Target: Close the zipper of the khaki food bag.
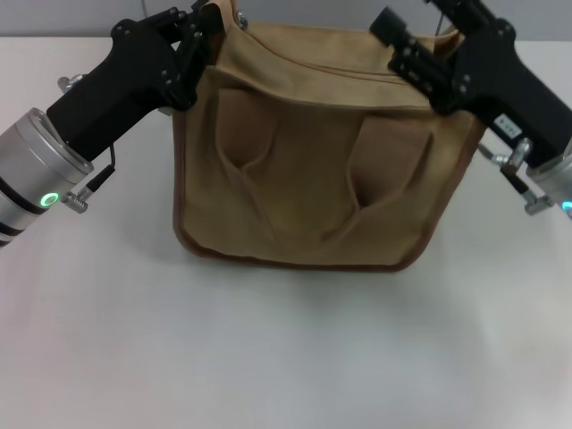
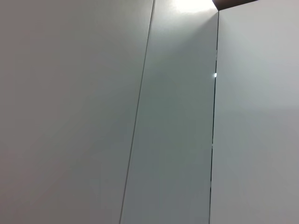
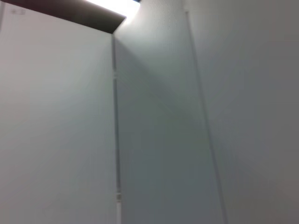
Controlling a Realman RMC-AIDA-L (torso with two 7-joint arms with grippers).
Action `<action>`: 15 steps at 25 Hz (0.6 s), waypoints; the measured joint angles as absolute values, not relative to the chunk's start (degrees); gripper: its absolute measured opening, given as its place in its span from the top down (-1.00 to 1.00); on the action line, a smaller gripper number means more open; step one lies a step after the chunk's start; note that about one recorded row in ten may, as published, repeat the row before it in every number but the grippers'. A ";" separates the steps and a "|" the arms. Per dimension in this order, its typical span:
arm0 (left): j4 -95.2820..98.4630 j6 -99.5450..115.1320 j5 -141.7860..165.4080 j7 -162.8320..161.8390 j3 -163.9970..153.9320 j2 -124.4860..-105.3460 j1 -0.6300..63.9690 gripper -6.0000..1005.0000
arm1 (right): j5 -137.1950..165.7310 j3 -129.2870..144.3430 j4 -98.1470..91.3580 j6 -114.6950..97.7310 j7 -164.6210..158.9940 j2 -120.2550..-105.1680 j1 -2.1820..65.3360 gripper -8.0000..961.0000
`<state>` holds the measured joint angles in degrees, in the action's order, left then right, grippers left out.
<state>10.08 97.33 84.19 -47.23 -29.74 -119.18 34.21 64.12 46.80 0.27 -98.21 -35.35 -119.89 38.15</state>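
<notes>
My right gripper needs to move back across the bag's top to the pull, because the zipper pull (image 1: pixel 241 20) is next to my left gripper and far from my right gripper.
The khaki food bag (image 1: pixel 304 170) stands upright in the middle of the white table, front face toward me, with one handle loop (image 1: pixel 246 134) hanging down its front. A zipper line (image 1: pixel 313 66) runs along its top edge; I cannot see the pull tab. My left gripper (image 1: pixel 204 31) is at the bag's top left corner, shut on the fabric there, which is pulled up. My right gripper (image 1: pixel 393 40) is at the bag's top right corner, over the zipper's end. Both wrist views show only pale wall panels.
The white table (image 1: pixel 268 357) spreads in front of and beside the bag. Both black forearms reach in from the sides at the bag's top height.
</notes>
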 joint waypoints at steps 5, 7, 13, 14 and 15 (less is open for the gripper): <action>9.25 97.11 84.19 -46.85 -29.79 -119.18 34.79 0.95 | 64.20 44.85 0.98 -96.36 -39.65 -119.88 39.95 -0.58; 9.04 97.09 84.20 -46.75 -29.79 -119.18 34.96 0.95 | 64.57 45.76 -0.10 -95.75 -48.53 -119.79 40.34 -0.58; 9.01 96.86 84.25 -45.69 -29.55 -119.18 35.30 0.95 | 65.38 49.90 -6.03 -96.07 -90.36 -119.48 39.47 -0.58; 9.01 96.86 84.25 -45.69 -29.55 -119.18 35.30 0.95 | 65.60 51.23 -7.34 -96.60 -94.65 -119.43 39.18 -0.58; 9.01 96.88 84.27 -45.19 -29.40 -119.18 35.43 0.95 | 65.72 52.15 -8.26 -97.05 -98.10 -119.41 38.98 -0.58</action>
<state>9.01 96.88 84.27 -45.19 -29.40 -119.18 35.43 65.72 52.15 -8.26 -97.05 -98.10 -119.41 38.98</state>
